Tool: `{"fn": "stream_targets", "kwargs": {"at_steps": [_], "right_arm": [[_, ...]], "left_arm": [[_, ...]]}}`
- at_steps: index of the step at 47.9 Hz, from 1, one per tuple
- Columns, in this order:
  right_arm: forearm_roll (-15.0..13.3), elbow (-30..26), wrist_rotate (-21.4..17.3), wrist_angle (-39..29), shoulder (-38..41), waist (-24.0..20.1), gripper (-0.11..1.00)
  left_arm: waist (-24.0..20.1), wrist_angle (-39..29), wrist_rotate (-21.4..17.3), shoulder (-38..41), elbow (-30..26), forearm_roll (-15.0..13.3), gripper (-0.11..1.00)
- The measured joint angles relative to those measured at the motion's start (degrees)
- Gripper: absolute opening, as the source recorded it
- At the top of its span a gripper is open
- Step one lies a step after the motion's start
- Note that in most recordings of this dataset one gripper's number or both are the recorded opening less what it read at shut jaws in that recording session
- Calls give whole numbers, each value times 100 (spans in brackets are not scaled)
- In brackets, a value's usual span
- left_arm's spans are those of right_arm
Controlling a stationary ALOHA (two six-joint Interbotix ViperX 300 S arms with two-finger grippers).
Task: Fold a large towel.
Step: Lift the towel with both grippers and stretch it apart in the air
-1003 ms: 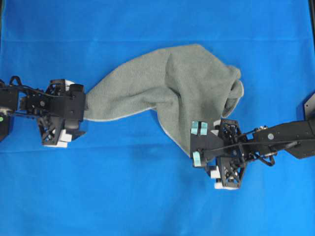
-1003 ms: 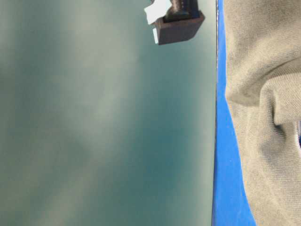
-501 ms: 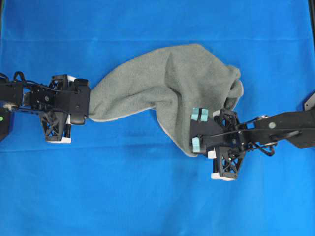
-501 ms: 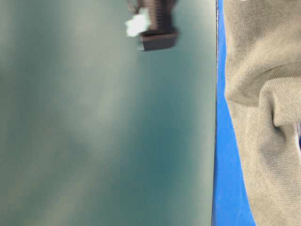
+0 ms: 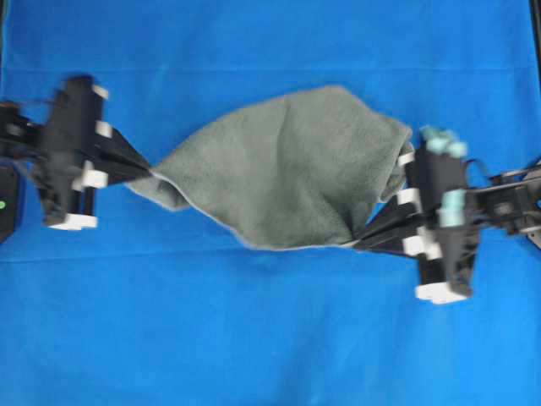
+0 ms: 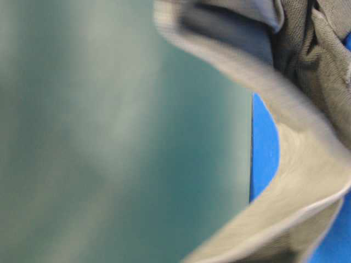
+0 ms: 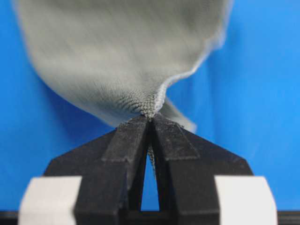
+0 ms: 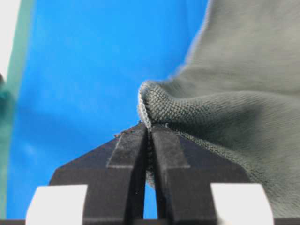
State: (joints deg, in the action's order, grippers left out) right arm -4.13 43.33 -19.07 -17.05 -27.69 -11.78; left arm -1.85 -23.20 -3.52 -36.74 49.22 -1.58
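The towel's far part [image 5: 390, 152] is crumpled and tucked under itself, so next I raise both held corners [image 5: 172, 176] high with my grippers and spread the towel flat before folding.
The large towel [image 5: 287, 169], grey-green and fuzzy, hangs between both arms above the blue cloth. My left gripper [image 5: 150, 172] is shut on the towel's left corner; in the left wrist view the black fingertips [image 7: 136, 129] pinch a bunched point of the towel [image 7: 126, 51]. My right gripper [image 5: 353, 243] is shut on the lower right hemmed edge; the right wrist view shows the towel [image 8: 234, 84] with its pale hem clamped in that gripper [image 8: 150, 127]. In the table-level view the towel [image 6: 307, 175] fills the right side, lifted and blurred.
A bright blue cloth [image 5: 270, 338] covers the whole table. A dark unit [image 5: 8, 203] with a green light sits at the left edge. The table-level view shows a blurred teal-grey wall [image 6: 109, 137] at left.
Both grippers have shut on the towel and turned. The towel has been pulled up between them, its near edge now sagging in a slack curve.
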Motion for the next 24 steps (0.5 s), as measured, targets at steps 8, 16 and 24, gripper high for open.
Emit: {"fn": "stream_targets", "kwargs": {"at_steps": [8,16,24], "right_arm": [[-466,0,-26,-9,-809,202,2],[-1055,-149,-26,-272,-1362,1397,2],[-1644,-501,-35,-624,-1617,2892,2]], "left_arm": [[-62,0,-18,-650,-202,0,2],[-721,18,-53,-624,-668,62,2],[-1512,18,-809,-554,-1327,132,2]]}}
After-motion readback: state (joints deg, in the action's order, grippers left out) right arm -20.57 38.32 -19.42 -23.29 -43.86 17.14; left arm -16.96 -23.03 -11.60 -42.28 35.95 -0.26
